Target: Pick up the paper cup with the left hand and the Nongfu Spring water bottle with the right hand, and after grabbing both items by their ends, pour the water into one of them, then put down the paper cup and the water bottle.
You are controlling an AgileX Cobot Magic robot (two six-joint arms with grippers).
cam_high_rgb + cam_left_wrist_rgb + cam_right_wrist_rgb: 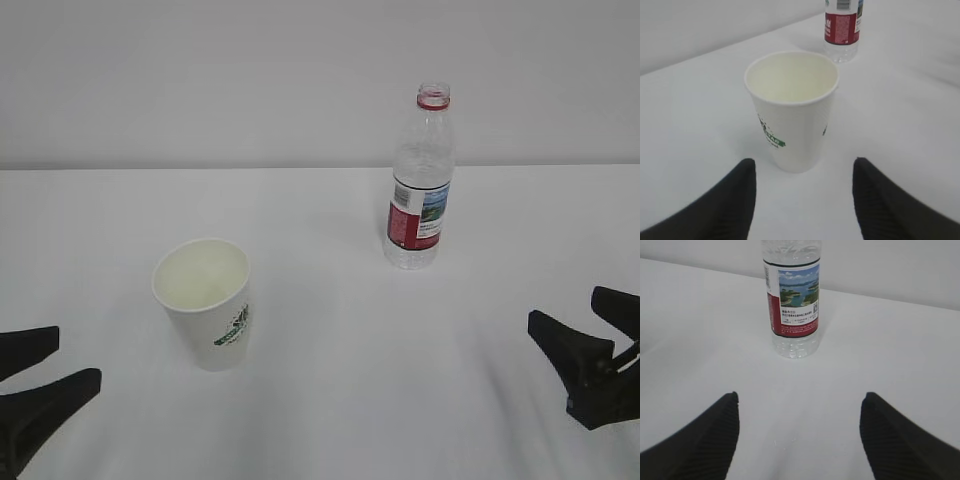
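My left gripper needs to open its fingers wider before it closes around the cup, because the gap in my left gripper's fingers (pixel 803 194) is narrower than the paper cup's body (pixel 796 131).
The white paper cup (pixel 204 300) (pixel 791 107) stands upright on the white table, left of centre, with a green logo on its side and nothing visible inside. The Nongfu Spring water bottle (pixel 420 185) (pixel 792 297) stands upright and capless farther back on the right; whether water is in it I cannot tell. My left gripper (pixel 68 358) (pixel 804 165) is open at the lower left, just short of the cup, touching nothing. My right gripper (pixel 572 312) (pixel 799 399) is open at the lower right, well short of the bottle, and holds nothing.
The white table (pixel 330 400) runs back to a plain white wall (pixel 250 70). Bare tabletop lies between the cup and the bottle and in front of both. Nothing else stands on the table.
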